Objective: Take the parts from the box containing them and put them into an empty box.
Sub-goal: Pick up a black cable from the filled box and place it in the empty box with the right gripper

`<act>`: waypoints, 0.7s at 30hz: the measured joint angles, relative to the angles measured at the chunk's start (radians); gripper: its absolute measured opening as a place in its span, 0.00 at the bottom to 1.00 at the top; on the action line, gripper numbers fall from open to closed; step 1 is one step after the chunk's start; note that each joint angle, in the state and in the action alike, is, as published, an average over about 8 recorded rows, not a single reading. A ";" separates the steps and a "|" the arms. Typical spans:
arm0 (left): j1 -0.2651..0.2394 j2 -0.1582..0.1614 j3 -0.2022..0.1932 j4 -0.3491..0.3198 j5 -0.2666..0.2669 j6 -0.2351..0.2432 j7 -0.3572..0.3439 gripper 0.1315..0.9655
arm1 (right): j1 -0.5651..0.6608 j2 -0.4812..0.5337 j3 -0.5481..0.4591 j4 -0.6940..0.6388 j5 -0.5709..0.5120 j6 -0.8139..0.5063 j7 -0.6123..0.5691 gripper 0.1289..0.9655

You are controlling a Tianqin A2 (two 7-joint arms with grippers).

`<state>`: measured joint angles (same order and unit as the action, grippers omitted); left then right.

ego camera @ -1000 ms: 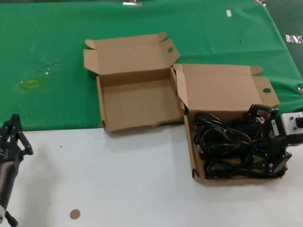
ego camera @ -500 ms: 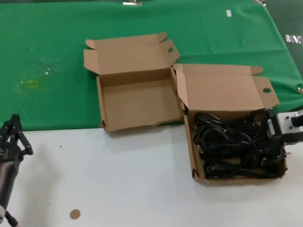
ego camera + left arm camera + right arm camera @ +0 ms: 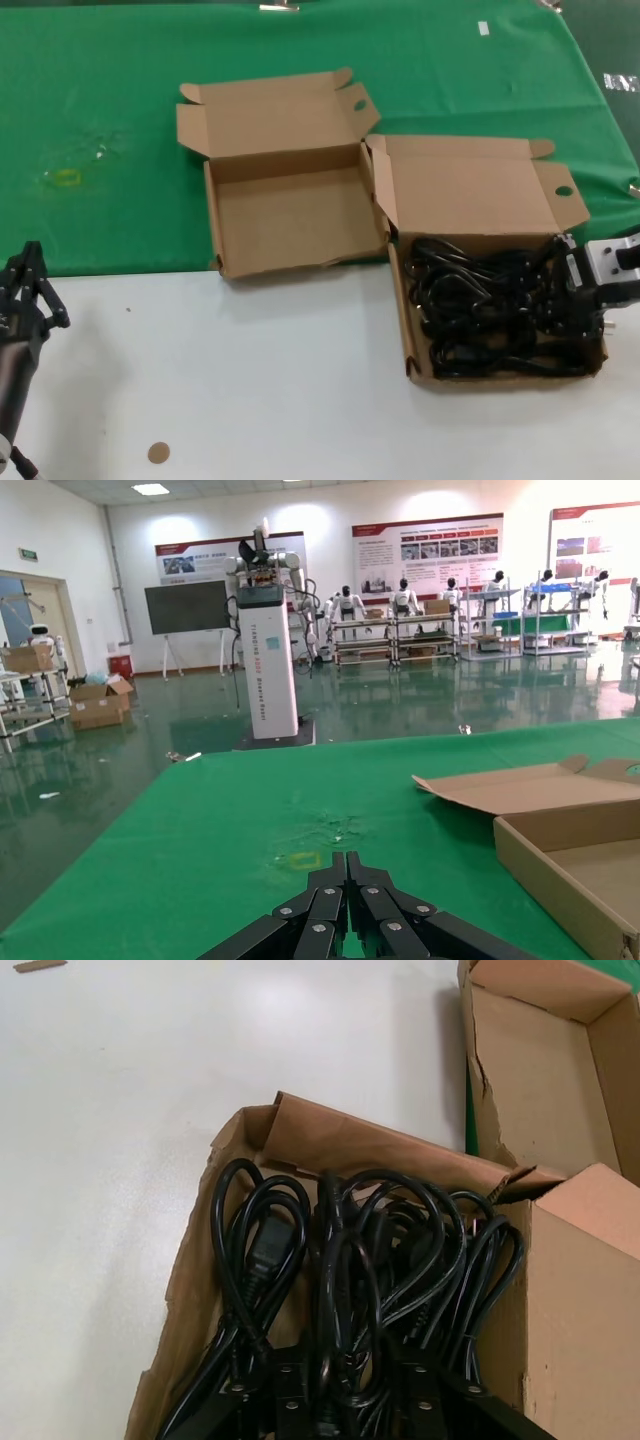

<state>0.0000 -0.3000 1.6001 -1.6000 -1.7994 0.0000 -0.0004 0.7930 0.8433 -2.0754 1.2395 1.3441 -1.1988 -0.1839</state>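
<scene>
The bundle's loops come together in a narrow neck (image 3: 347,1388). So the bundle of black cables (image 3: 348,1295) will come away still coiled and leave its neighbours behind when I lift it.
The box containing the parts (image 3: 403,335) stands at the right on the white table, its lid (image 3: 470,190) raised, filled with tangled black power cables (image 3: 470,310). My right gripper (image 3: 562,305) is down inside it at the right end. In the right wrist view its fingers (image 3: 275,1390) stand apart on either side of a bundle of the cables (image 3: 370,1250), and the gripper (image 3: 345,1400) is closing. The empty box (image 3: 290,215) lies to the left on the green cloth, with only bare cardboard inside. My left gripper (image 3: 28,290) is parked at the lower left, shut (image 3: 346,865).
The green cloth (image 3: 120,100) covers the far half of the table and the white surface (image 3: 250,380) the near half. A yellowish mark (image 3: 65,178) is on the cloth at the left. A small brown disc (image 3: 158,452) lies near the front edge.
My right gripper has dropped from above the cables down into the box among them. The left arm and both boxes have not moved.
</scene>
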 joint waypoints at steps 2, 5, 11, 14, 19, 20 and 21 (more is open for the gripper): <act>0.000 0.000 0.000 0.000 0.000 0.000 0.000 0.02 | 0.002 0.001 0.000 0.002 -0.001 -0.004 0.003 0.28; 0.000 0.000 0.000 0.000 0.000 0.000 0.000 0.02 | 0.008 0.004 0.001 0.008 -0.003 -0.011 0.010 0.20; 0.000 0.000 0.000 0.000 0.000 0.000 0.000 0.02 | 0.029 0.010 0.005 0.027 -0.002 -0.034 0.033 0.16; 0.000 0.000 0.000 0.000 0.000 0.000 0.000 0.02 | 0.046 0.011 0.008 0.038 0.000 -0.049 0.049 0.14; 0.000 0.000 0.000 0.000 0.000 0.000 0.000 0.02 | 0.088 -0.004 0.011 0.051 0.002 -0.068 0.076 0.14; 0.000 0.000 0.000 0.000 0.000 0.000 0.000 0.02 | 0.099 -0.010 0.010 0.052 0.001 -0.069 0.081 0.14; 0.000 0.000 0.000 0.000 0.000 0.000 0.000 0.02 | 0.109 -0.017 0.010 0.053 0.000 -0.070 0.086 0.14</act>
<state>0.0000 -0.3000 1.6001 -1.6000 -1.7996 0.0000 -0.0004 0.9025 0.8261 -2.0658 1.2924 1.3439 -1.2691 -0.0978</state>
